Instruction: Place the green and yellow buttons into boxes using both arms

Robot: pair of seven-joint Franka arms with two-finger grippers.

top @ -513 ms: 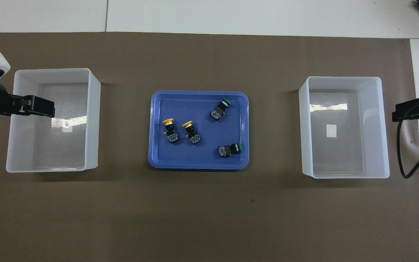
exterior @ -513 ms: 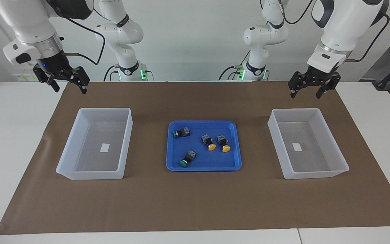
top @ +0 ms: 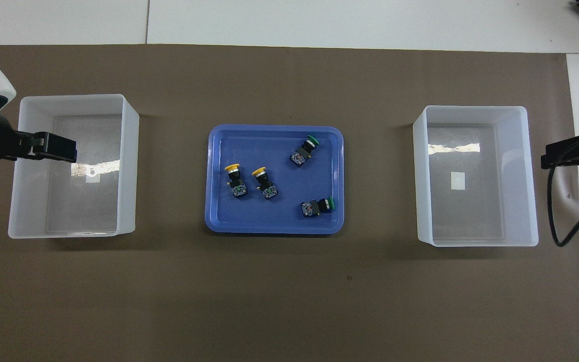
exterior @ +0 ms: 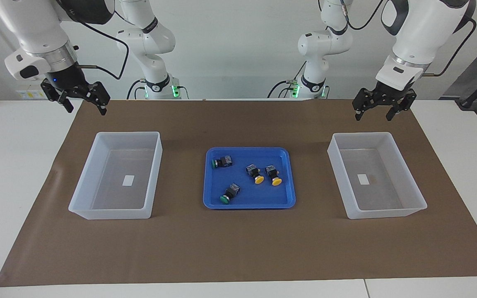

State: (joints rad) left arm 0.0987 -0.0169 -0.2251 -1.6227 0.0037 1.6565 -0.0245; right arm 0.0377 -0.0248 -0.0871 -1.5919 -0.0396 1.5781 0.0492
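The robot's left gripper should keep heading for the yellow button (top: 236,181) nearest its box until its fingers close on the black body (top: 234,177), because that button lies clear of its neighbour.
Two green buttons (exterior: 222,162) (exterior: 230,193) and two yellow buttons (exterior: 254,174) (exterior: 273,175) lie on their sides in the blue tray (exterior: 249,150). In the overhead view the green ones (top: 304,150) (top: 317,206) are toward the right arm's end and the yellow ones (top: 235,181) (top: 264,182) toward the left arm's end. One box (exterior: 383,212) stands at the left arm's end and one (exterior: 110,213) at the right arm's end; both hold only a label. My left gripper (exterior: 373,117) hangs open and empty over its box's outer wall (top: 58,147). My right gripper (exterior: 86,109) hangs open and empty over the mat beside its box (top: 563,153).
A brown mat (exterior: 238,248) covers most of the white table. The blue tray (top: 274,129) stands midway between the two boxes (top: 127,166) (top: 420,176). A black cable (top: 553,211) hangs from the right arm beside its box.
Both grippers have shifted only very slightly. The buttons, tray and boxes have not moved.
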